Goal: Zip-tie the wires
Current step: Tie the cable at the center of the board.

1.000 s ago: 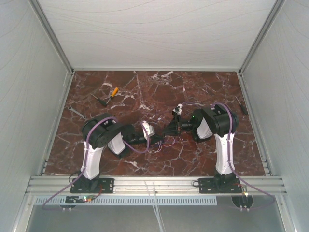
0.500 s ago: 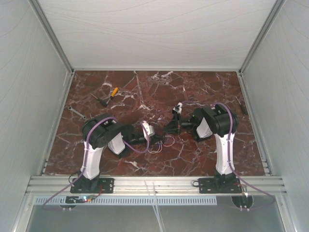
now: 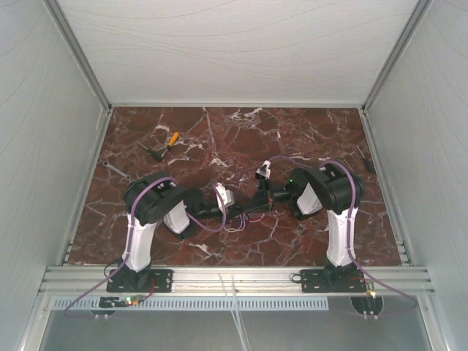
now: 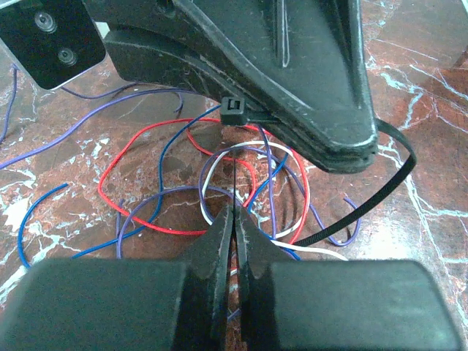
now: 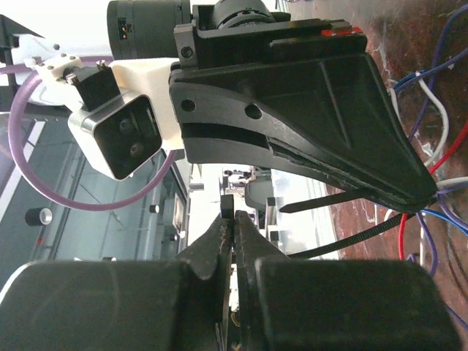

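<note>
The zip tie's head [image 5: 227,206] is apart from the tail's pointed tip [image 5: 285,208]. Next, my right gripper moves the head back, lines it up and slides it over the tail's tip.
The wires [image 4: 219,183] are thin red, blue, purple and white strands in loose loops on the marble table, under both grippers. They also show in the top view [image 3: 245,221] and the right wrist view [image 5: 431,139]. A black zip tie [image 4: 401,146] curves round the right side of the tangle. My left gripper [image 4: 235,213] is shut on its thin tail end. My right gripper [image 5: 234,218] is shut on the tie's head [image 5: 227,205], which also shows in the left wrist view [image 4: 232,111]. In the top view the left gripper [image 3: 245,211] and right gripper [image 3: 257,205] nearly touch.
An orange-handled tool [image 3: 172,139] and a dark tool [image 3: 153,152] lie at the back left. A small metal wrench [image 3: 115,170] lies near the left wall. A dark item [image 3: 363,157] lies by the right wall. White walls enclose the table on three sides.
My right arm has moved left and down toward the left gripper, bringing its gripper closer over the wires. The left arm has stayed in place.
</note>
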